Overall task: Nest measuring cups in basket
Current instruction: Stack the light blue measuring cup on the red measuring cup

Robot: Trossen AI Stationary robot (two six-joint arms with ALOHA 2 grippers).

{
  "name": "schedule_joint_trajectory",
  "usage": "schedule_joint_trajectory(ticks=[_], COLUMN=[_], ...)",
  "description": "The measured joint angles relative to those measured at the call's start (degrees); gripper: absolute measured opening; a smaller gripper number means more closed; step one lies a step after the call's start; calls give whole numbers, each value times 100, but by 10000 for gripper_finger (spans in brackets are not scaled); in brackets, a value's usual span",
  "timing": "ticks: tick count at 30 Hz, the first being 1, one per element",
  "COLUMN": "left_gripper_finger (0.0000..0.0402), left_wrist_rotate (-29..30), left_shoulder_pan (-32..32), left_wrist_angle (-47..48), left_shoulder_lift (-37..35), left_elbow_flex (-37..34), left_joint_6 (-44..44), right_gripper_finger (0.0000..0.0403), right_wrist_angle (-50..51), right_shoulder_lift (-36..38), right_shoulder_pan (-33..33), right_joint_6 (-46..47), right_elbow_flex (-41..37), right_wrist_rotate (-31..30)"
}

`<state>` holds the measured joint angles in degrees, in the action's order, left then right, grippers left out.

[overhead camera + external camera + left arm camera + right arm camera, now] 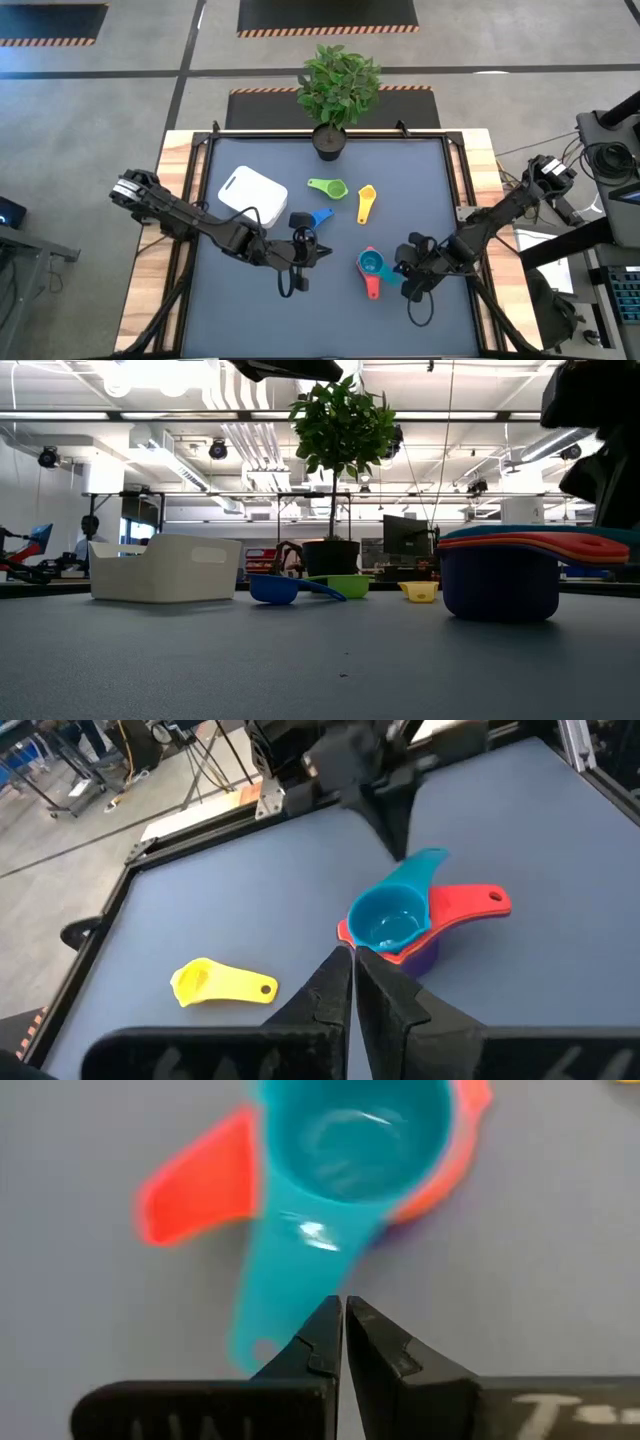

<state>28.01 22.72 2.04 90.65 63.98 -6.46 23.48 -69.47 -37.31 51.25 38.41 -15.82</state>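
The teal handle sticks out at an angle from the red handle [373,290]. So my right gripper should push the teal one around until both handles are in line, before the next cup goes in.
A stack of cups [371,266] stands on the dark mat, teal [388,918] inside red [470,905] inside purple [500,585]. The blue cup [319,216], green cup [328,187] and yellow cup [366,203] lie apart on the mat. I cannot pick out an orange cup. The white basket [252,193] stands far left. My right gripper [343,1320] is shut and hovers over the teal handle [270,1280], right of the stack. My left gripper [352,970] is shut, left of the stack, pointing at it.
A black plant pot [328,142] with a leafy plant stands at the mat's far edge, behind the green cup. The blue cup [275,589] lies just right of the basket [165,567]. Bare mat stretches along the near side.
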Motion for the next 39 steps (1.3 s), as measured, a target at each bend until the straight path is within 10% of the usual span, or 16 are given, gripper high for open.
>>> schedule_joint_trajectory(ticks=[6, 23, 39], left_gripper_finger=[0, 0, 0], left_wrist_rotate=[2, -5, -9], left_shoulder_pan=[7, 98, 98], left_wrist_angle=[-35, -11, 5], left_shoulder_lift=[-2, -4, -6], left_elbow_flex=[-2, -2, 0], left_joint_6=[3, 156, 194], right_gripper_finger=[8, 8, 8], right_wrist_angle=[-992, 508, -1525], right_shoulder_lift=[-39, -272, -900], right_shoulder_pan=[-228, -254, -256], right_joint_6=[-415, 700, -555], right_elbow_flex=[107, 216, 291], right_wrist_rotate=[82, -374, 238])
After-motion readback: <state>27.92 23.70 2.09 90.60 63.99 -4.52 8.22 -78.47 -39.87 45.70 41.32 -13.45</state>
